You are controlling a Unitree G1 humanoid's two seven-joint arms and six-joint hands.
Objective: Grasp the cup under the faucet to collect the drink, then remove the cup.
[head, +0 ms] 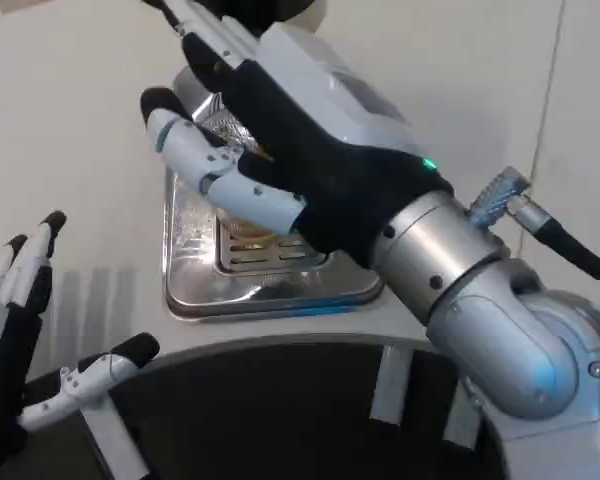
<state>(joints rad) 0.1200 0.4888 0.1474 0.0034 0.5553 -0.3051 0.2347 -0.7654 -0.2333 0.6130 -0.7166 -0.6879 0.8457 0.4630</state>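
I expect the cup (242, 218) to have a shallow pool of brown drink in it when I carry it away, because a brownish tint (246, 232) shows over the slotted grate.
My right hand (300, 150) reaches over the steel drip tray (270, 285) at the picture's middle. Its thumb and fingers (195, 150) are open above a clear glass cup (215, 112), of which only a small part shows. The cup stands on the grate at the front of the tray, below the dark base of the dispenser (270, 12) at the top edge. The palm hides the rest of the cup and the faucet. My left hand (25, 330) hovers at the lower left with fingers spread and nothing in it.
The drip tray has a slotted grate (265, 255) with brownish liquid marks. A white tabletop spreads behind and to the right. The dark curved front of my body (280, 410) fills the bottom, and a black cable (570, 245) runs off my right wrist.
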